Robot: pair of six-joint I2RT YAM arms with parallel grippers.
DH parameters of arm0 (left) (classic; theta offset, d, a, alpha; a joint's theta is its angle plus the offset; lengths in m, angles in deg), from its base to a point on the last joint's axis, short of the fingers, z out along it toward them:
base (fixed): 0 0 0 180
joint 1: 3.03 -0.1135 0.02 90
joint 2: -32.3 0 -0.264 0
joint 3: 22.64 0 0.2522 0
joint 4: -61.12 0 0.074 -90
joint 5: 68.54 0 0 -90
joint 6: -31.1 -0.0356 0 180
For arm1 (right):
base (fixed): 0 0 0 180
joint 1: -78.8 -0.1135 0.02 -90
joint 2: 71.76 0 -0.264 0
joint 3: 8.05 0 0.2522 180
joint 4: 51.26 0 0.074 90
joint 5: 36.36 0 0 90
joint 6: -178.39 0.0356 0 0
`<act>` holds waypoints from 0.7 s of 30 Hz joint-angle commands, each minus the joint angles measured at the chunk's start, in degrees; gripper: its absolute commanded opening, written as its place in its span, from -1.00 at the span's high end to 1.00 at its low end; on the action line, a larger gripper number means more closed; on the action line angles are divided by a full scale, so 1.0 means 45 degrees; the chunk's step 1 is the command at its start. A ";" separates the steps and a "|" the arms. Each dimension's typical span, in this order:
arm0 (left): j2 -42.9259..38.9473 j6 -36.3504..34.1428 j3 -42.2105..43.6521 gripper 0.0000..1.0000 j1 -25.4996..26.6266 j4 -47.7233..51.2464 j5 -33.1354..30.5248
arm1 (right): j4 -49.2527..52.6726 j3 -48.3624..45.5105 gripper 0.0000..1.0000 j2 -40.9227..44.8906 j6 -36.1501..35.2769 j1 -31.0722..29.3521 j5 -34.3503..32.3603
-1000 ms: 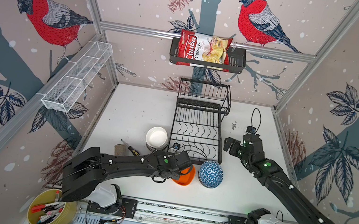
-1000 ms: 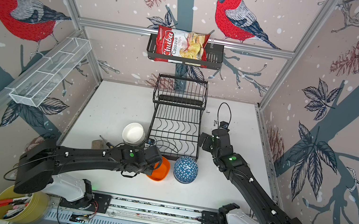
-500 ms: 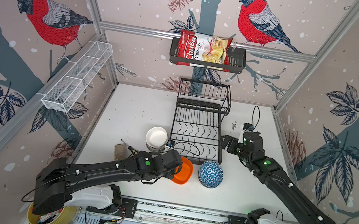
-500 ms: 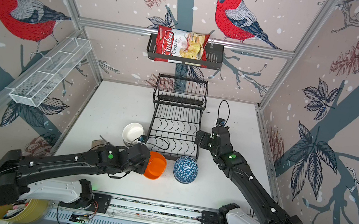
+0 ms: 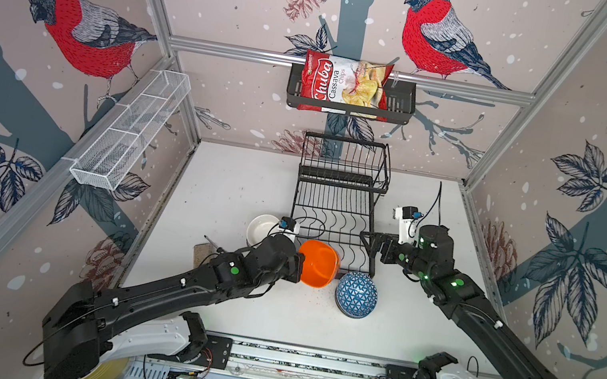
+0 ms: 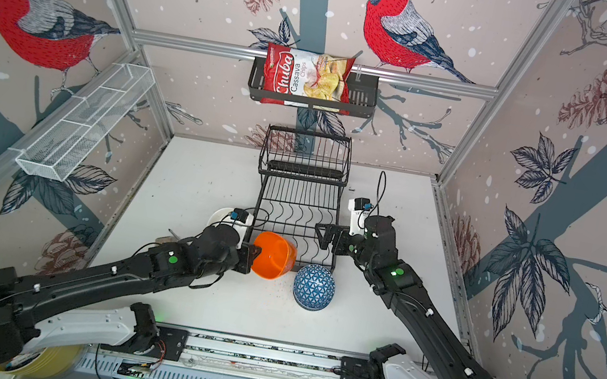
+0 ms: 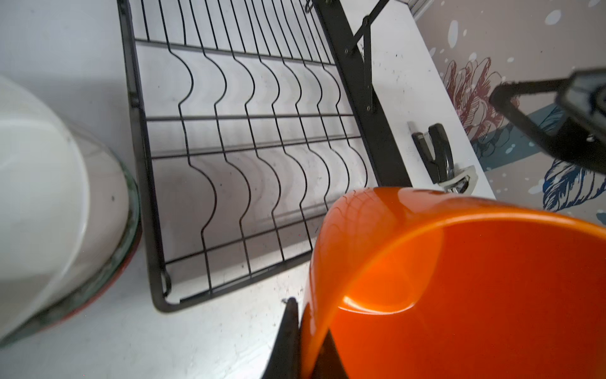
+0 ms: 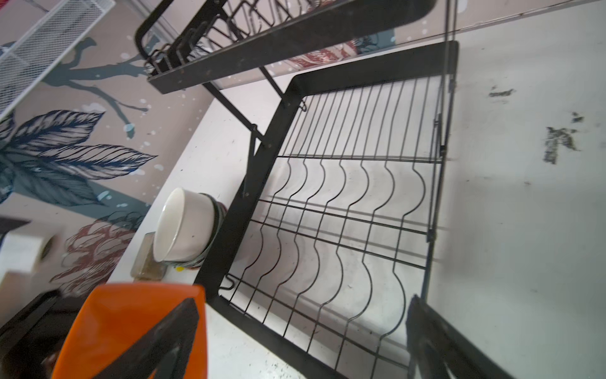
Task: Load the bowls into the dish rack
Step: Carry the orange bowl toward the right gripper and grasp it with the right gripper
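Note:
My right gripper should keep moving toward the bowl's opposite side and close there, since my left gripper holds the orange bowl's rim and leaves that side free.
My left gripper is shut on the rim of the orange bowl, one finger outside and one inside. The bowl is held tilted just above the front edge of the black dish rack. The rack's wire dividers hold nothing. My right gripper stands open over the rack's front right corner. A blue patterned bowl stands upright on the table. A white bowl is nested in other bowls left of the rack.
A wall basket with a chips bag hangs behind the rack, and a white mesh shelf runs along the left wall. A screwdriver and a wooden block lie near the left arm. A black stapler lies right of the rack.
The left gripper has lifted the orange bowl off the table, tipped it and carried it toward the rack's front edge. The right gripper has drifted a little left over the rack's corner, still open.

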 commanded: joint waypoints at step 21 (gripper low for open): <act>0.2361 -0.0750 0.0034 1.00 -0.2867 -0.6478 0.5784 | -0.1891 -0.0438 -0.98 0.0184 0.0106 -0.0443 0.4153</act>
